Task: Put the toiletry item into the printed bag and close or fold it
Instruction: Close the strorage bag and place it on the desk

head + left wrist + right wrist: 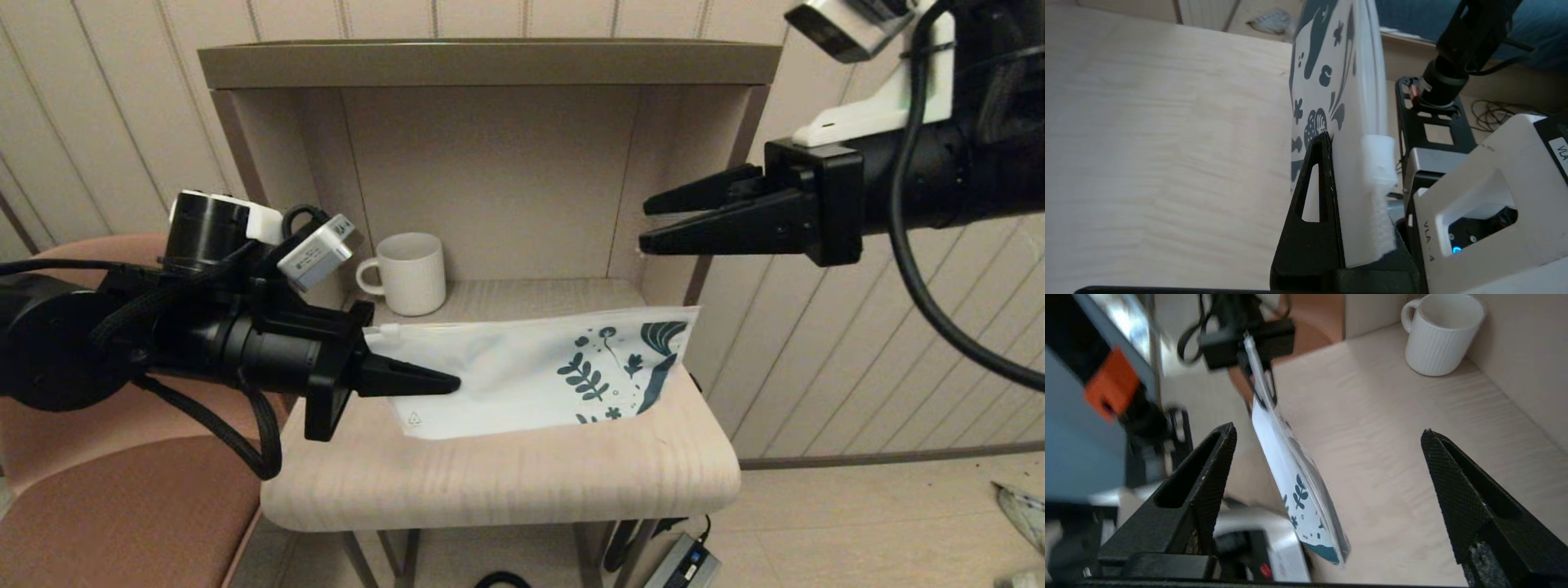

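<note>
Next, I carry the bag (529, 377) with my left gripper toward my right gripper's open fingers, because the zip slider (389, 330) is by my left gripper, far from those fingers.
The printed bag (531, 367) hangs upright over the small table, zip strip along its top, leaf print toward its right end. My left gripper (445, 382) is shut on the bag's left end near the zip slider (1380, 163); in the left wrist view one black finger (1316, 196) presses flat against the bag (1349, 134). My right gripper (653, 224) is open and holds nothing, up above the bag's right end. The right wrist view shows the bag (1290, 477) edge-on between the spread fingers (1208, 473), not touching them. The toiletry item is out of view.
A ribbed white mug (412, 273) stands at the back of the light wood table (506, 482), inside the three-walled shelf niche (490, 171). A pink chair (122, 506) sits at left. A power brick (682, 563) lies on the floor under the table.
</note>
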Motion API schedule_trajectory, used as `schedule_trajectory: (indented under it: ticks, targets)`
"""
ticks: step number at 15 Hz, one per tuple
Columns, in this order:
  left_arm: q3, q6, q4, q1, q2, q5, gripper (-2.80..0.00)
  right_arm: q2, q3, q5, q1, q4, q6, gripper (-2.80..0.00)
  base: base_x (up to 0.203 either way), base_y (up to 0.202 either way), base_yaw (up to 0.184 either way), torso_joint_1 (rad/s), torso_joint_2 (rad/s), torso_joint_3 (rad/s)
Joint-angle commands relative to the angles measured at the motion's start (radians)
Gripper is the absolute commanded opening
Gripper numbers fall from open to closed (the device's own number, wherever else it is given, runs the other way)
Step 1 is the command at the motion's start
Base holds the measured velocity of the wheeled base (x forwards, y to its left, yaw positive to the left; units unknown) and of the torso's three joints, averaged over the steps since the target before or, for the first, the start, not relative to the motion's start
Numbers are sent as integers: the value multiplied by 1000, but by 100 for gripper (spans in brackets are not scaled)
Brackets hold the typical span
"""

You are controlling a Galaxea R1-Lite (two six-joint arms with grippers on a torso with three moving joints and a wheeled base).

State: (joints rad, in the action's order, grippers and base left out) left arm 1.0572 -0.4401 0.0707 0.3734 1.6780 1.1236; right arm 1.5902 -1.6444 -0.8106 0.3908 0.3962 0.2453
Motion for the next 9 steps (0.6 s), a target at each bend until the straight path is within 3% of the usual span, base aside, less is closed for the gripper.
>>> schedule_trajectory:
  ticks: [1,3,5,6,9]
  targets:
    - [29,-4,-4,19,28,5,-280,84,-157,0,16,225,142,0,0,0,0,0,0,0]
    - [43,-12,-5,41,45,-1,-280,150,-235,16,37,322,206,0,0,0,0,0,0,0]
    - [90,-25,-6,46,66,-9,-280,171,-235,26,59,283,213,0,0,0,0,0,0,0]
    - [113,-25,-8,57,86,-11,-280,182,-233,36,62,236,212,-280,0,0,0,0,0,0]
    - [117,-28,-8,71,117,-15,-280,201,-250,40,77,214,213,-280,0,0,0,0,0,0]
